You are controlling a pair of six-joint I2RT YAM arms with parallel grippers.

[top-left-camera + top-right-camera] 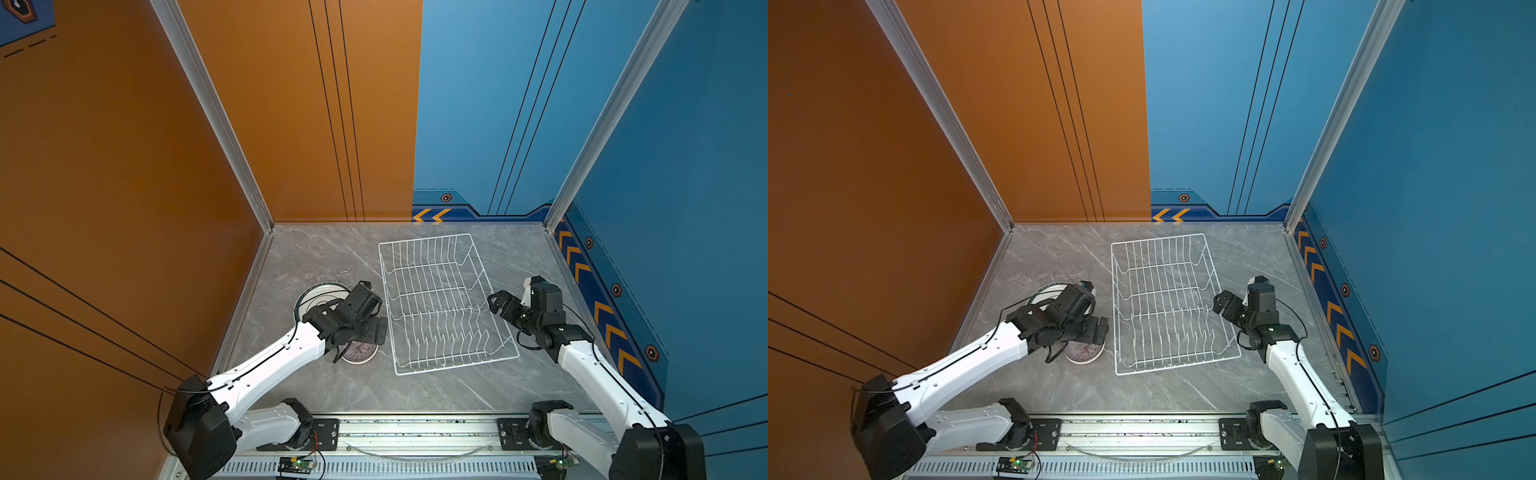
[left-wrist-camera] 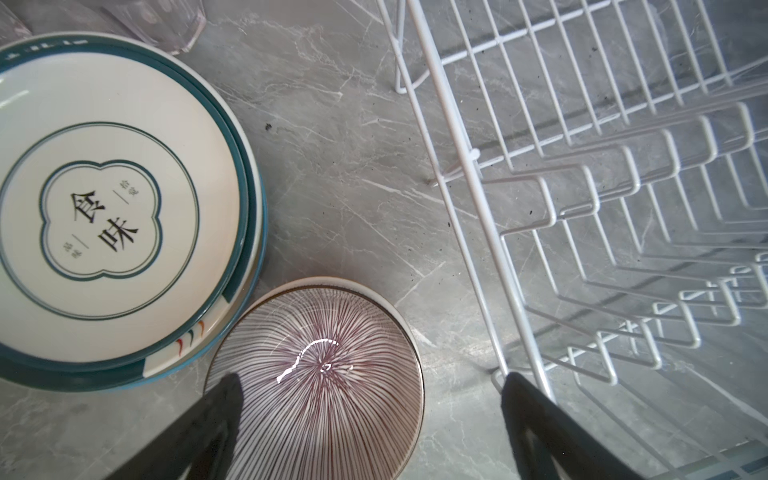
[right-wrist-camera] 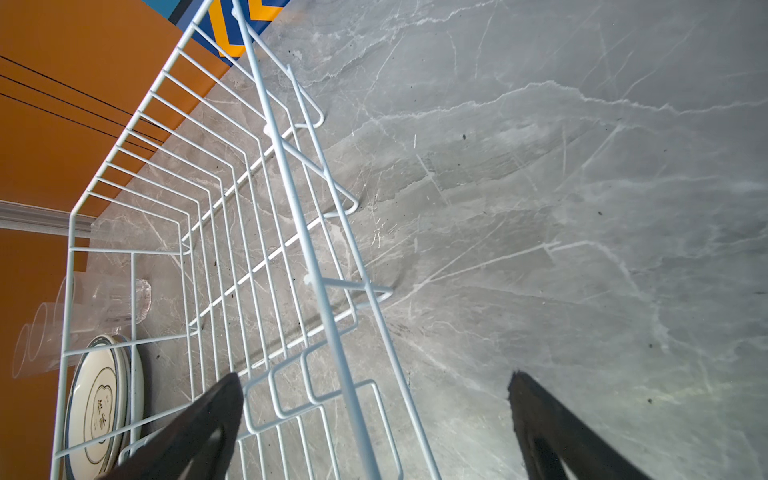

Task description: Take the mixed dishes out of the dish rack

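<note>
The empty dish rack's front edge (image 1: 456, 366) is at a slant, so the robot's right gripper should push the rack's near rim (image 1: 500, 316) toward the bowl until the rack sits square, and then move away.
The white wire dish rack (image 1: 440, 303) (image 1: 1165, 303) stands mid-table with nothing showing in it. Left of it a stack of white plates with teal rims (image 1: 318, 295) (image 2: 116, 208) lies flat. A white bowl with fine dark ribbed lines (image 1: 360, 354) (image 2: 320, 374) sits upright on the table beside them. Clear glasses (image 1: 309, 274) (image 3: 116, 303) stand behind the plates. My left gripper (image 1: 376, 328) (image 2: 374, 380) hangs open just above the bowl, one finger over it, the other near the rack's corner. My right gripper (image 1: 500, 303) (image 3: 374, 377) is open over the rack's right rim, holding nothing.
The orange wall (image 1: 124, 208) closes the left side and the blue wall (image 1: 685, 208) the right. Bare grey marble table (image 1: 415, 390) lies in front of the rack and to its right (image 3: 582, 208). The arm bases' rail (image 1: 415, 432) runs along the front edge.
</note>
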